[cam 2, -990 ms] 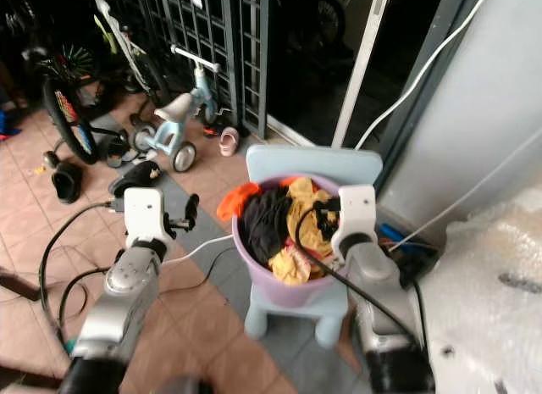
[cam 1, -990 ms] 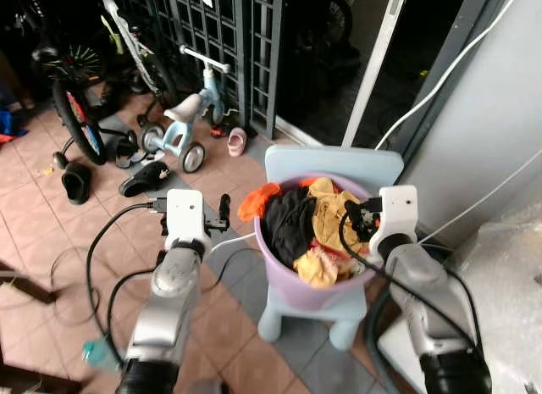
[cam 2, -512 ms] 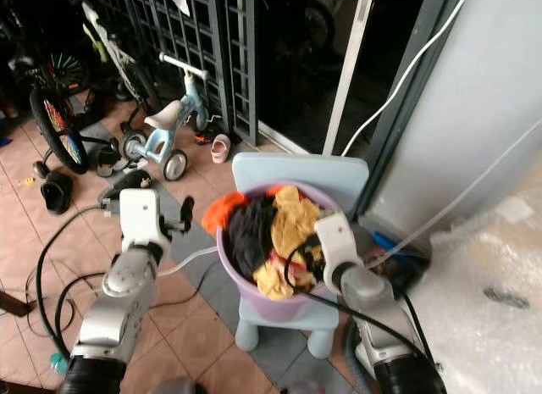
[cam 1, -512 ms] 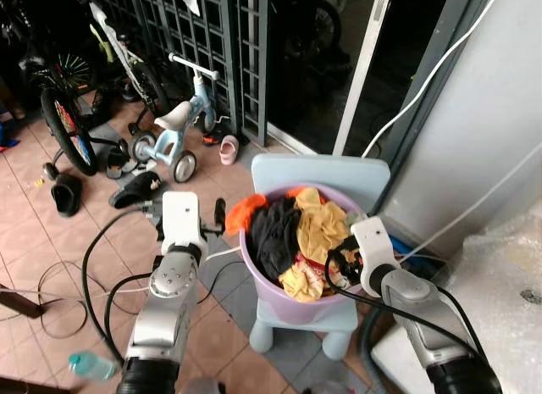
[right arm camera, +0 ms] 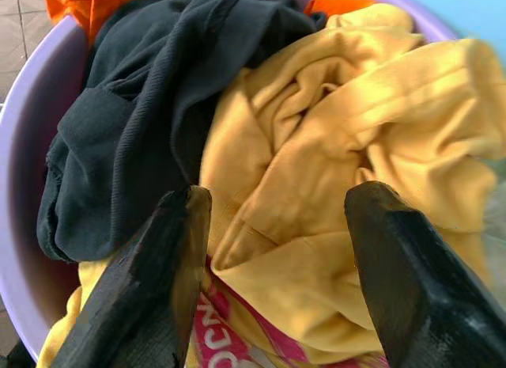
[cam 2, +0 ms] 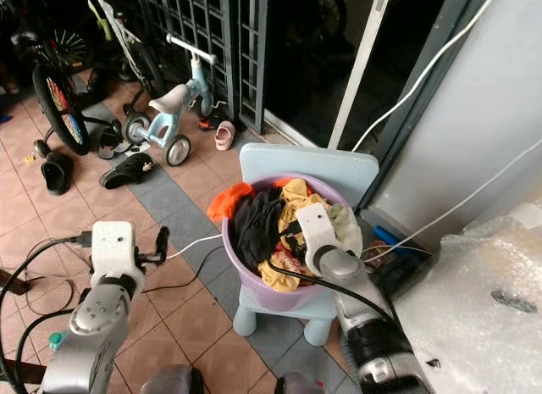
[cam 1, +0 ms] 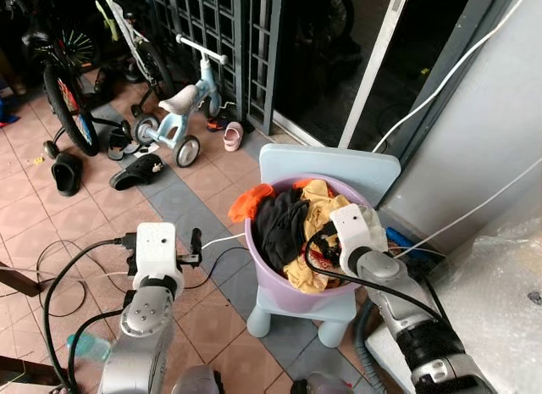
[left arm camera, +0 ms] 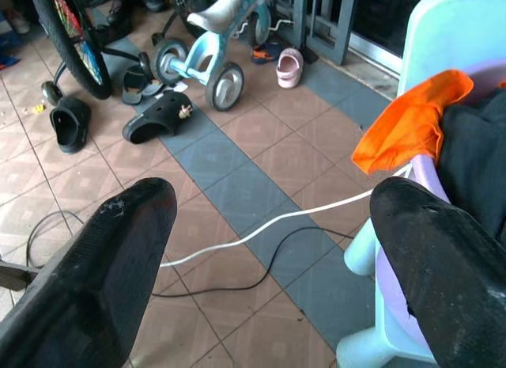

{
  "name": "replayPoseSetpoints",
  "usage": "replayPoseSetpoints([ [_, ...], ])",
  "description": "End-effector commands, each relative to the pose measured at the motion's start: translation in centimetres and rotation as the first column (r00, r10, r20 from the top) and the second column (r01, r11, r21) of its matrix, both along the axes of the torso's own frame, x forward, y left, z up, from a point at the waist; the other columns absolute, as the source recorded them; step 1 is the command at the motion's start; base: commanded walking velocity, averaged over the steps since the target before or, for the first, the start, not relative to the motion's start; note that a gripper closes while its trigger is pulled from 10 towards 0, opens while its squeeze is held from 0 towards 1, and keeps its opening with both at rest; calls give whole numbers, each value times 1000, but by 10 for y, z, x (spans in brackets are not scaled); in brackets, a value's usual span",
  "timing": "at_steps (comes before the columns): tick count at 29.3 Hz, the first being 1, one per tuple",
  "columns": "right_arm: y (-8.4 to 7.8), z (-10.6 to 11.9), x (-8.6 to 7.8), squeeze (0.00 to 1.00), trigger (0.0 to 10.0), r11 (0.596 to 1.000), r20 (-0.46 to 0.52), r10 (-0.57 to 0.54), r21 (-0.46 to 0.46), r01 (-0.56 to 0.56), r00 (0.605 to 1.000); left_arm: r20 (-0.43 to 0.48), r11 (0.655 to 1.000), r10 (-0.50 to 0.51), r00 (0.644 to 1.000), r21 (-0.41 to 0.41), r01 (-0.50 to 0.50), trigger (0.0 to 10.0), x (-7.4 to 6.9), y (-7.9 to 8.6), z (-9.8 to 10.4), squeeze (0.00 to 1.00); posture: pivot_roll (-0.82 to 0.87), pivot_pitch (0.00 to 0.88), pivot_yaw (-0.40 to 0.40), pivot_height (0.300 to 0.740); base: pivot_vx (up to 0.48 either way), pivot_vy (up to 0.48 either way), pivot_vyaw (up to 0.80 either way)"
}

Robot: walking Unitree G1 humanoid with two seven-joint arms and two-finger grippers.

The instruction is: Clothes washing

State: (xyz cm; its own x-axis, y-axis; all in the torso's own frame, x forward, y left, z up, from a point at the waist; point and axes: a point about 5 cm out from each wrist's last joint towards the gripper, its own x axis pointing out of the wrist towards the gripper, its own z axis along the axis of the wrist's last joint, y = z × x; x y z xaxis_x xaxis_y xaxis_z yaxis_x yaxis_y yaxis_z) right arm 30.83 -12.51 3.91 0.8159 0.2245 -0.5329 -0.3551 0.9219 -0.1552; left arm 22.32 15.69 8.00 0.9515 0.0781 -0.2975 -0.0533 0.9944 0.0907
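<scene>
The yellow garment (cam 1: 318, 212) is lying bunched up in deep, loose folds (right arm camera: 304, 134). It will fall open and hang down long and trailing when I lift and carry it.
A purple basin (cam 1: 275, 288) heaped with clothes stands on a light blue child's chair (cam 1: 330, 163). On top lie a black garment (cam 1: 279, 224), a yellow one (right arm camera: 332, 138) and an orange one (cam 1: 251, 201) hanging over the rim. My right gripper (right arm camera: 277, 198) is open just above the pile, its fingers (right arm camera: 150, 305) straddling a fold of the yellow cloth beside the black one. My left gripper (left arm camera: 273, 194) hangs open over the tiled floor to the left of the basin, holding nothing.
A white cable (left arm camera: 261, 229) runs across the floor towards the chair. A pale blue balance bike (cam 1: 182, 114), a bicycle wheel (cam 1: 68, 106), sandals (cam 1: 140, 171) and a metal gate (cam 1: 212, 30) stand behind. Bubble wrap (cam 1: 500, 292) lies at the right, a bottle (cam 1: 85, 347) at bottom left.
My right gripper has moved from the basin's right rim in over the clothes. My left arm has dropped lower and further from the basin. The camera has shifted.
</scene>
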Motion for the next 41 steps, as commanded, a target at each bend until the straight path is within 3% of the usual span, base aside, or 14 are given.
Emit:
replayPoseSetpoints([
  [1,4,-2,4,0,2784,1000,-3,-5,-3,5,1000,6,1000,-14,1000,1,14,10000,-2,-2,6,0,106,186,-24,740,0,0,0],
  [2,8,-1,7,0,0,1000,7,-5,2,5,1000,-1,1000,-14,1000,9,14,10000,-4,-1,5,0,109,197,-23,740,0,0,0],
  [10,11,-4,9,0,0,998,-11,-63,28,64,998,-24,1000,-5,1000,19,5,10000,-9,1,6,0,120,205,-36,740,0,0,0],
  [22,5,-17,6,0,0,991,-34,-133,-6,132,991,-33,1000,3,999,17,-2,10000,-4,-3,7,0,105,189,-45,740,0,0,0],
  [27,4,-9,14,0,0,984,4,-174,47,174,985,-35,1000,7,999,11,-6,10000,2,-4,5,0,97,171,-54,740,0,0,0],
  [29,3,6,22,0,0,973,75,-197,139,185,978,-27,1000,7,1000,2,-7,10000,8,-7,5,0,66,132,-55,740,0,0,0],
  [35,-1,24,27,0,0,959,159,-207,230,167,965,-18,1000,-1,1000,-3,1,10000,16,-12,4,0,37,100,-56,740,0,0,0],
  [39,-11,60,25,0,0,899,276,-253,420,121,927,-16,1000,11,1000,-29,-11,10000,29,-15,-2,0,-32,25,-47,740,0,0,0],
  [41,-15,72,20,0,0,854,288,-291,508,112,913,-19,999,0,1000,-34,-1,10000,32,-18,-5,0,-37,4,-41,740,0,0,0],
])
